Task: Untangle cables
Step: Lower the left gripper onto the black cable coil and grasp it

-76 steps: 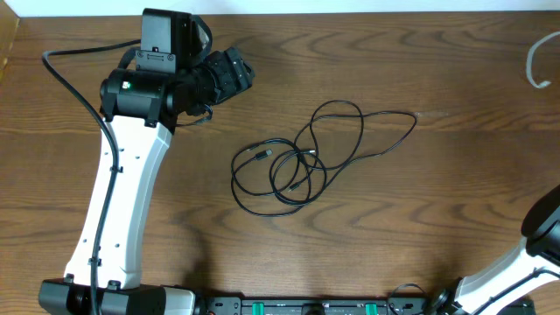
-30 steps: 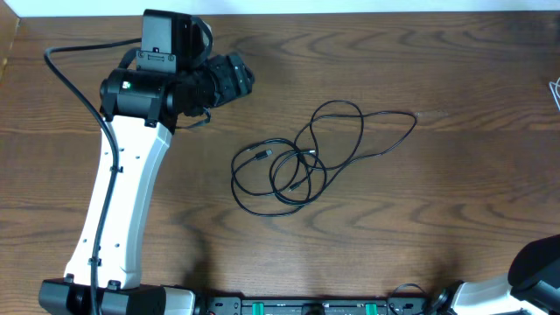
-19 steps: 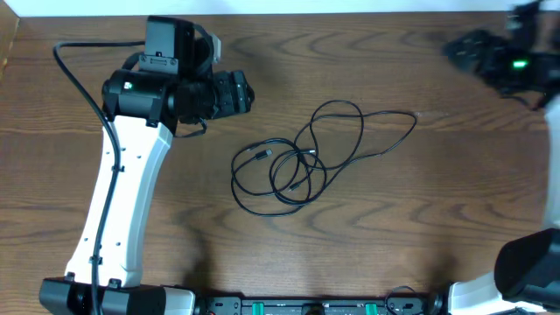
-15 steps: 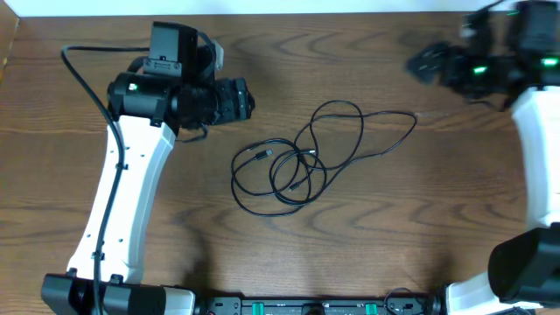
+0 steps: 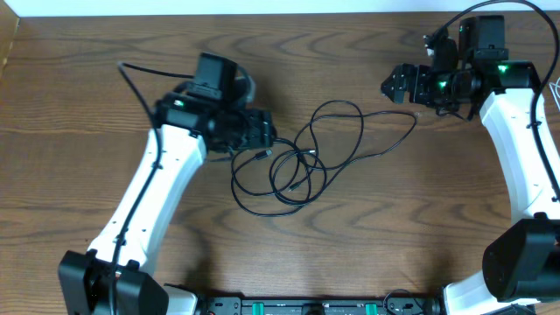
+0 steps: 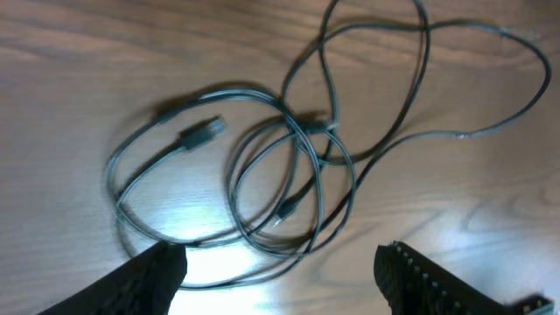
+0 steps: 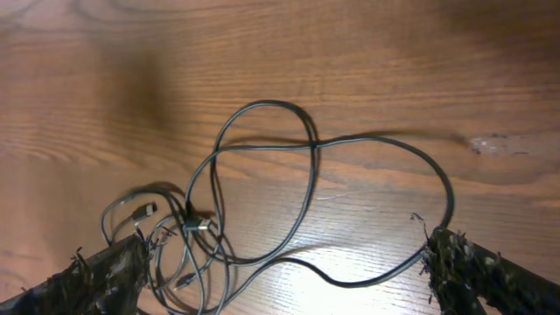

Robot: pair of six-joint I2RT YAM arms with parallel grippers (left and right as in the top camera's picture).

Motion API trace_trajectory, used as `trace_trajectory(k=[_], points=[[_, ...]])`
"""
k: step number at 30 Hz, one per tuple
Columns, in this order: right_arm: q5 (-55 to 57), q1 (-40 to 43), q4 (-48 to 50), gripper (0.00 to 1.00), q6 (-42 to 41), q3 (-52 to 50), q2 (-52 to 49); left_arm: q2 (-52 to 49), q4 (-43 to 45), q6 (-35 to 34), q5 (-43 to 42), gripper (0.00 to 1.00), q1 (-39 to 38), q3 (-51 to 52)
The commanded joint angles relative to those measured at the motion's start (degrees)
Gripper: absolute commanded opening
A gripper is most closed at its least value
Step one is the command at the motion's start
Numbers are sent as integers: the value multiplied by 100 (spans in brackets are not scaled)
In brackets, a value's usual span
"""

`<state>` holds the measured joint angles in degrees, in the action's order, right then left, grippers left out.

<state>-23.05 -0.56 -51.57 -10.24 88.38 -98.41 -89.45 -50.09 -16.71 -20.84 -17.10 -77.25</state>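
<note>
Looped strands of cable lie across the cord behind the middle plug (image 5: 309,151), a long way from my right gripper, so my left gripper should grip the strand of cable (image 5: 298,150) next to that plug and raise it.
A thin black cable (image 5: 306,157) lies in tangled loops mid-table, with a plug end (image 5: 261,154) on its left side. My left gripper (image 5: 261,131) hovers just above that plug, open. In the left wrist view its fingers (image 6: 149,280) flank the tangle's near edge (image 6: 289,175), holding nothing. My right gripper (image 5: 395,85) is open by the cable's right loop (image 5: 409,122). The right wrist view shows a strand of cable (image 7: 350,280) running between the spread fingers (image 7: 481,271), not gripped. A sliver of white cord (image 5: 556,87) shows at the right edge.
The brown wooden table (image 5: 105,201) spreads round the tangle. Its far edge (image 5: 306,12) runs along the top. A black rail with green parts (image 5: 306,306) lines the near edge between the arm bases.
The left gripper has swung right and down to the cable's left plug. The right arm has come in from the top right corner, moving left and down toward the cable's right loop.
</note>
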Motion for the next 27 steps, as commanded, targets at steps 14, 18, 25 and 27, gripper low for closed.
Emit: trace_trajectory(k=[14, 18, 25, 27], points=[[216, 131, -70, 99, -42, -17, -42, -785, 1615, -1700, 1685, 63, -1550, 798], [219, 133, -90, 99, -39, -20, -42, -1285, 1880, -1729, 1685, 54, -1746, 798], [367, 133, -118, 99, -39, -22, -42, -1696, 1967, -1921, 1690, 48, -1878, 798], [367, 131, -116, 99, -39, -22, -42, -1744, 1976, -1921, 1698, 48, -1884, 798]])
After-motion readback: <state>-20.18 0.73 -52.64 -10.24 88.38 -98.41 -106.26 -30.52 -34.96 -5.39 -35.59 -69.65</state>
